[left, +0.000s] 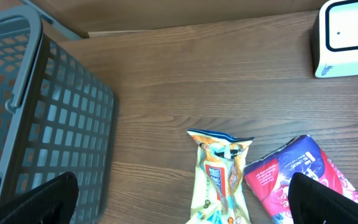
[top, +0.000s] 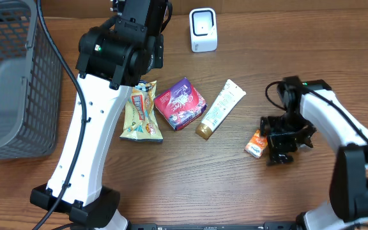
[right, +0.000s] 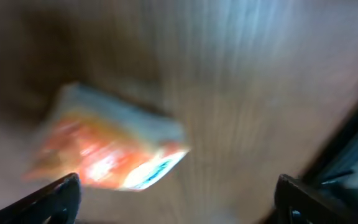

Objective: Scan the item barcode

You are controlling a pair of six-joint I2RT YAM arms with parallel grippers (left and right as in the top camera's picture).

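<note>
My right gripper should move over the packet's middle (top: 257,144) and turn square before it closes, because the small orange plastic packet (right: 114,146) is lying at a slant toward one of its fingers.
Four items lie on the wooden table: a yellow snack bag (top: 139,112), a pink-purple box (top: 181,103), a cream tube (top: 220,108) and a small orange plastic packet. The white barcode scanner (top: 203,30) stands at the back. My right gripper (top: 280,148) is open, low over the table just right of the orange plastic packet, which is blurred in the right wrist view and sits apart from the fingers. My left gripper (left: 182,205) is open and empty, hovering above the snack bag (left: 219,180) and the pink-purple box (left: 297,174).
A grey mesh basket (top: 11,76) fills the left side of the table, close to the left arm (top: 94,128). The scanner (left: 347,37) is at the upper right of the left wrist view. The right arm's base stands at the front right.
</note>
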